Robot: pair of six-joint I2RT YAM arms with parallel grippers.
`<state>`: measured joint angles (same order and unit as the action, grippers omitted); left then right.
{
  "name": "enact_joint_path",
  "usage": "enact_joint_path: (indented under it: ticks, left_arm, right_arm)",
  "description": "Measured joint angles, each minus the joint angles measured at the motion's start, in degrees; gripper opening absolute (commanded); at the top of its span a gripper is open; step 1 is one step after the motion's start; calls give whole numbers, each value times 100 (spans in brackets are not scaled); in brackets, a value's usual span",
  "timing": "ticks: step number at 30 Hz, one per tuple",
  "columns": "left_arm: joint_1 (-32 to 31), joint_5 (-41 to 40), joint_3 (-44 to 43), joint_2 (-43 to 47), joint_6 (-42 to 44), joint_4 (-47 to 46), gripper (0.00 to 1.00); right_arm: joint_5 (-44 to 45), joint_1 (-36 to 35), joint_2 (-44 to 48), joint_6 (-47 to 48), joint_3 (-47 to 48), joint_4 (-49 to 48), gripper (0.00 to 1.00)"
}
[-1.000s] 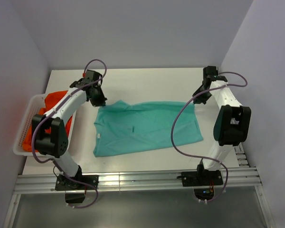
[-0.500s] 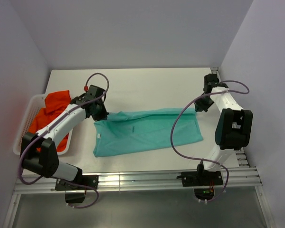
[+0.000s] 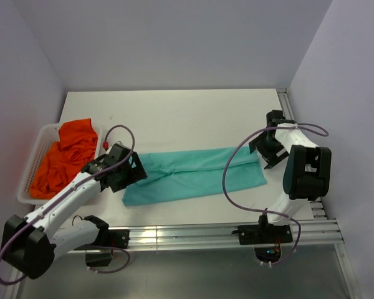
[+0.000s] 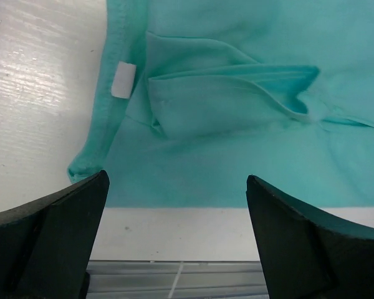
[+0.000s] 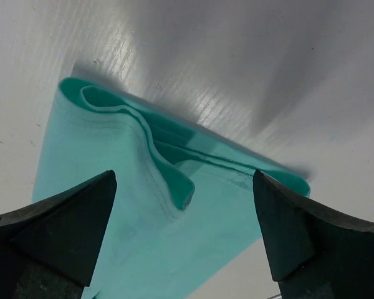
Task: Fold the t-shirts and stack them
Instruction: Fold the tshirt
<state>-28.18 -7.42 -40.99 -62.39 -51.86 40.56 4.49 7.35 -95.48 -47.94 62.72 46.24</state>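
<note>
My left gripper should take the teal-green t-shirt's long strip (image 3: 202,173), which lies crosswise in front of my arms, by its neck end (image 3: 154,167) and swing it toward the back wall before folding.
A teal-green t-shirt (image 3: 193,174) lies folded lengthwise into a long strip across the middle of the table. My left gripper (image 3: 136,171) hangs open over its left end. In the left wrist view the shirt (image 4: 237,93) with its white neck label (image 4: 123,80) lies ahead of the empty open gripper (image 4: 174,237). My right gripper (image 3: 266,151) is open above the strip's right end. The right wrist view shows the doubled hem of the shirt (image 5: 131,205) below the open gripper (image 5: 184,230), with nothing held. Orange-red t-shirts (image 3: 65,156) lie crumpled in the basket.
The white slatted basket (image 3: 32,163) stands at the table's left edge, next to the left arm. Metal rails (image 3: 193,233) run along the near edge by the arm bases. Walls close in the table at the back and on both sides.
Both grippers pulled the shirt's far edge toward the near side, doubling it into a narrow strip. Both then opened and let go of the cloth.
</note>
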Motion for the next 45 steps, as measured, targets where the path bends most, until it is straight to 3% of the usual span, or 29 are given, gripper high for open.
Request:
enact_joint_path:
  ticks: [6, 8, 11, 12, 17, 19, 21, 24, 28, 45]
  left_arm:
    - [-116, -70, -251, 525, -118, 131, 99]
    - [-116, -127, -492, 308, -96, 122, 99]
    - [-116, -149, -929, -400, -24, 15, 90]
    - [-116, -129, -1075, -723, 22, -48, 78]
    - [-116, 59, -1781, -2240, 332, -461, 47]
    - [-116, 142, -2096, -2756, 474, -599, 32]
    - [-116, 186, -2295, -3047, 564, -688, 19]
    - [-116, 262, -2479, -3311, 656, -791, 14]
    - [-116, 323, -2485, -3397, 680, -859, 8]
    - [-133, 481, -1996, -3410, 669, -1054, 0]
  right_arm:
    - [44, 2, -114, -162, 387, 101, 98]
    - [35, 2, -160, -175, 667, 133, 97]
    - [-28, 2, -173, -170, 992, 131, 94]
    - [-74, 0, -173, -170, 1073, 129, 91]
    - [-256, -9, -173, -125, 1167, 140, 78]
    - [-306, -9, -168, -85, 1167, 142, 68]
    - [-367, -9, -149, -33, 1165, 140, 50]
    - [-415, -9, -81, 33, 1141, 136, 35]
    - [-442, -9, 0, 94, 1080, 111, 26]
    - [-610, -9, 0, 131, 1043, 74, 23]
